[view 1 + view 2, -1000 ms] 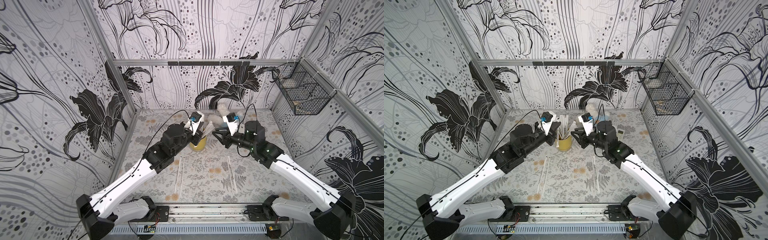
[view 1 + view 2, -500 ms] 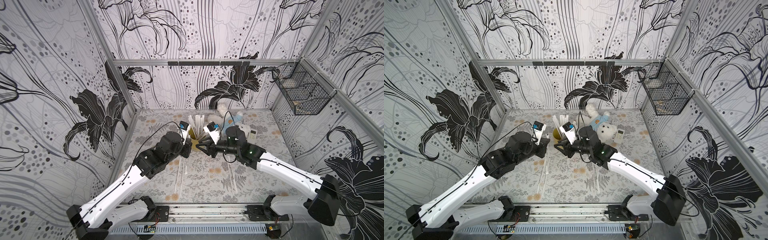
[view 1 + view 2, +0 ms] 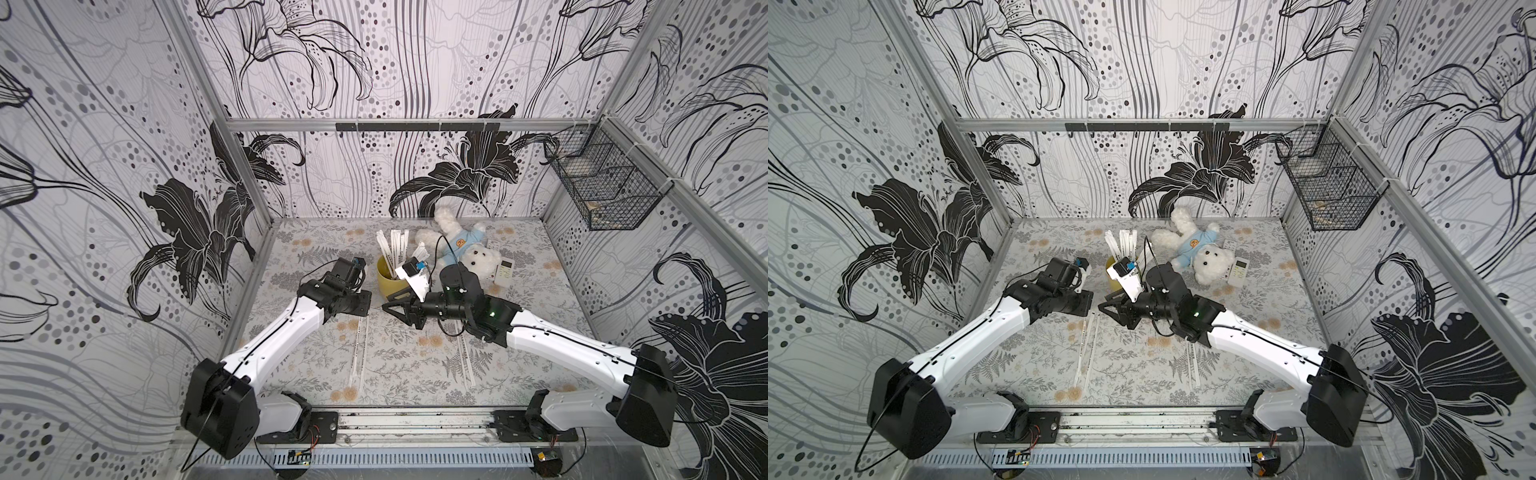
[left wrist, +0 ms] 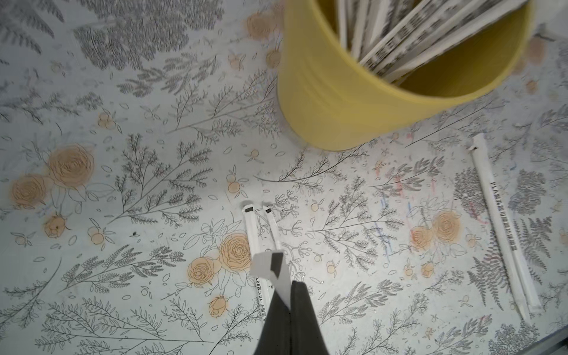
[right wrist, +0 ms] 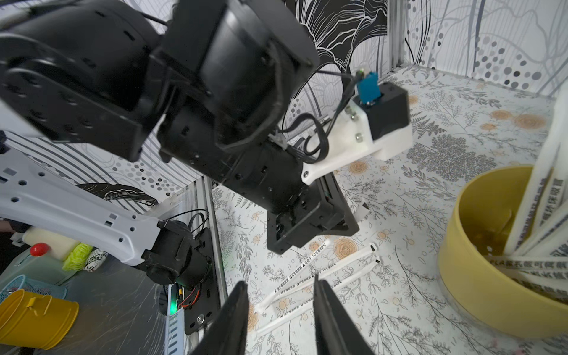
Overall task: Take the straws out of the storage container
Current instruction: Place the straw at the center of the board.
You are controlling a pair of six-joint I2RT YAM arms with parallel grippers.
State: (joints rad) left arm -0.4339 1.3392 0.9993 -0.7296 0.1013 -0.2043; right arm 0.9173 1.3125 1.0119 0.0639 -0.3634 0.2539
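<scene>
I keep lowering the straw in my left gripper [image 4: 269, 260], which lines up with the loose straws [image 4: 254, 230] just below it, until it lies beside them, then let go.
The storage container [image 3: 388, 284], a yellow cup, stands mid-table with several straws [image 3: 392, 249] upright in it, as both wrist views show [image 4: 368, 101] [image 5: 479, 276]. Two loose straws [image 3: 359, 353] lie on the table in front of the cup and more [image 3: 467, 361] lie to the right. My left gripper [image 4: 290, 285] hangs just left of the cup, shut on a straw. That straw's white end [image 4: 270, 264] shows past the jaws on one side, its long printed part on the other. My right gripper [image 5: 279, 281] is open and empty, well above the two loose straws [image 5: 322, 267], facing the left gripper [image 3: 357, 307].
A white teddy in a blue shirt [image 3: 465, 249] lies behind the cup, with a small white remote [image 3: 507, 272] beside it. A black wire basket [image 3: 602, 187] hangs on the right wall. The two grippers are close together in front of the cup.
Both grippers have come away from the cup's top, down and toward the front of the table. The left one carries a straw. The right jaws have spread a little.
</scene>
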